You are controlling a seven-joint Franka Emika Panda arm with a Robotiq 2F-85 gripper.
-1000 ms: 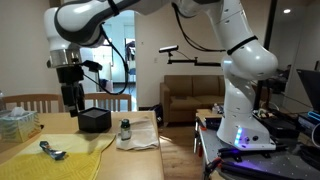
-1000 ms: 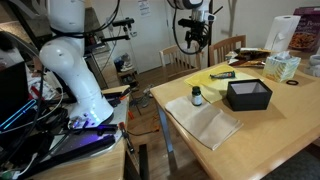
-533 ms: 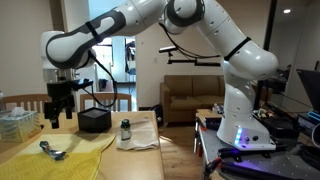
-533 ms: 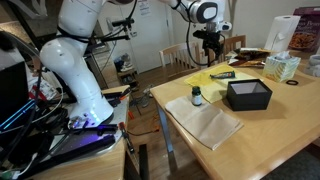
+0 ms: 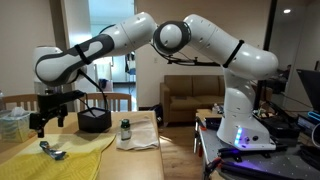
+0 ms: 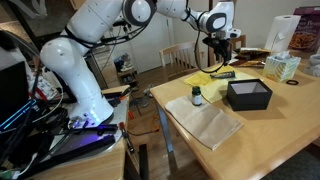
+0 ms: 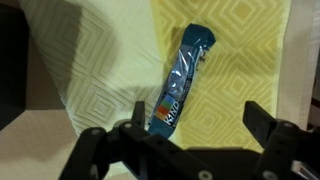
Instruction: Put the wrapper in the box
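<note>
The wrapper's narrow width [image 7: 181,82] has my gripper's open fingers standing across it, so I should keep lowering until the fingers are on either side of the wrapper at the yellow cloth [image 5: 74,152], and then close them.
The wrapper [image 7: 183,78] is a long, thin blue-silver scrap with a coloured label. It lies on a yellow patterned cloth [image 7: 240,60] and shows in both exterior views [image 5: 52,151] [image 6: 222,74]. The black box [image 5: 95,121] [image 6: 248,94] stands on the table beside the cloth, its top open. My gripper [image 7: 200,120] is open and empty, hovering above the wrapper [image 5: 46,118] [image 6: 222,52]. In the wrist view the wrapper's lower end lies close to one finger, not centred between the fingers.
A small dark-capped glass jar [image 5: 125,131] [image 6: 196,96] stands on a white napkin [image 6: 205,125]. A patterned tissue box sits at the table's far end. A paper towel roll [image 6: 287,35] and wooden chairs [image 5: 30,101] stand behind.
The arm has swung out and down over the table, to a spot over the wrapper on the yellow cloth. The gripper stays open and empty.
</note>
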